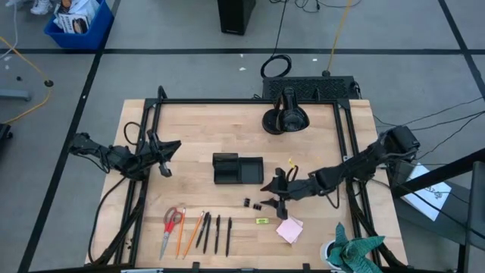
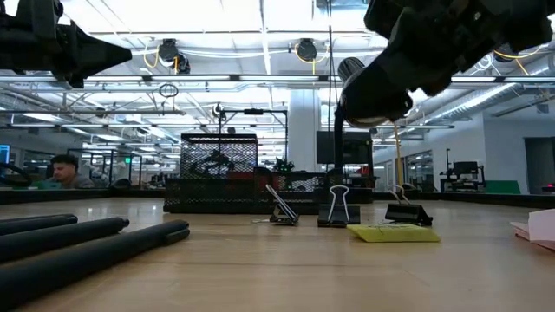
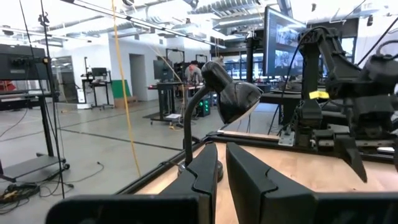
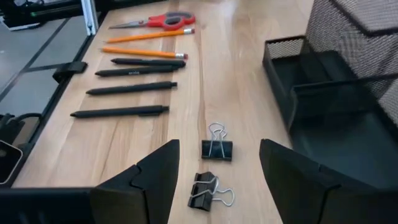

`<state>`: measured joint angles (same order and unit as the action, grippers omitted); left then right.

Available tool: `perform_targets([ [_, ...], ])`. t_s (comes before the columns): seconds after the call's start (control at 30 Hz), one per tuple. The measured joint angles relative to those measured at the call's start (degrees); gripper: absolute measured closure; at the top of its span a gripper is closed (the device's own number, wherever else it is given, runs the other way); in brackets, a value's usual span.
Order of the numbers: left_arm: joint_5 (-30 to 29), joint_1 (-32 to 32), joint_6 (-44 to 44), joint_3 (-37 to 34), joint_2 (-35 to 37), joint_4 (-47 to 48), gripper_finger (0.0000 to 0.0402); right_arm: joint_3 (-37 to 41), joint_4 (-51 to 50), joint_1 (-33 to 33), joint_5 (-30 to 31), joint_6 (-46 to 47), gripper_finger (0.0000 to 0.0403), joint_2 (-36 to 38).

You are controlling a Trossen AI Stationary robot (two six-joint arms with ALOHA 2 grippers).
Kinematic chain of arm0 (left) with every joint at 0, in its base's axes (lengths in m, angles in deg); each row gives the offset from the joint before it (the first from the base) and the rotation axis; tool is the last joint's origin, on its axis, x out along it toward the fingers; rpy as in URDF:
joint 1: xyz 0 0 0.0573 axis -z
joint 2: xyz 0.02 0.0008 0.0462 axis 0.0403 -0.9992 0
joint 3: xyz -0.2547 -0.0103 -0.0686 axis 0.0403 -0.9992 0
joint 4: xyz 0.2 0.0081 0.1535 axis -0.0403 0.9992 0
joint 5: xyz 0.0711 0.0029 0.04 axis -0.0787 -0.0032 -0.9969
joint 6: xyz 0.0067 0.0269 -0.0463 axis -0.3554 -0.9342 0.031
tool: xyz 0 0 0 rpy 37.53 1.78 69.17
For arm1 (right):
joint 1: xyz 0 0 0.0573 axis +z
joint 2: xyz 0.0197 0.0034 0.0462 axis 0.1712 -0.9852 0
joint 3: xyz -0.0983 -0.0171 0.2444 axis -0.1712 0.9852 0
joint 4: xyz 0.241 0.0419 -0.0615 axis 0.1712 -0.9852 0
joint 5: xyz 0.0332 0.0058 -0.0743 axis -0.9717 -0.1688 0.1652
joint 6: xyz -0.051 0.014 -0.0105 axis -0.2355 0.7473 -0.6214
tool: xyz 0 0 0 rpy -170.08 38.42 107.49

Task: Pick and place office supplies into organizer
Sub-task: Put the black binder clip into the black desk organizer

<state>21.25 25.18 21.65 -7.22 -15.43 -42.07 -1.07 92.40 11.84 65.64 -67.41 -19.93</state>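
I should keep moving down to the middle binder clip (image 1: 257, 206) until my right gripper's open fingers are on both sides of its body (image 4: 203, 191). The clip is lined up with those fingers, clear of the farther clip.
The black mesh organizer (image 1: 237, 168) stands at the table's middle. Three black binder clips (image 1: 258, 204) lie just near of it, two of them in the right wrist view (image 4: 217, 149) (image 4: 208, 190). My right gripper (image 1: 273, 194) (image 4: 217, 168) hovers open above these clips, tilted down, touching nothing. Along the near edge lie the red-handled scissors (image 1: 173, 221), two orange pencils (image 1: 188, 233), four black pens (image 1: 217, 233), a yellow-green piece (image 1: 261, 221) and a pink sticky-note pad (image 1: 289, 229). My left gripper (image 1: 165, 155) (image 3: 222, 171) waits slightly open at the left, raised off the table.
A black desk lamp (image 1: 284, 117) sits at the far middle. A green potted plant stands at the near right corner. Black frame rails (image 1: 345, 136) run along the table's left, right and far sides. Bare wood lies between the organizer and the left arm.
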Motion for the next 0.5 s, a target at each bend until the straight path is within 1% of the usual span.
perform_targets([
  [0.17,0.00,0.00,0.22,0.00,0.00,0.34,0.0360,0.00,2.06,0.01,0.06,2.38,0.0185,-3.13],
  [0.37,0.04,-0.02,0.22,0.00,0.00,0.32,0.0360,0.00,6.93,0.33,0.13,5.51,0.0186,-8.34],
  [0.5,0.07,0.00,0.22,0.00,0.00,0.30,0.0360,0.00,7.61,0.42,0.17,7.42,0.0186,-9.92],
])
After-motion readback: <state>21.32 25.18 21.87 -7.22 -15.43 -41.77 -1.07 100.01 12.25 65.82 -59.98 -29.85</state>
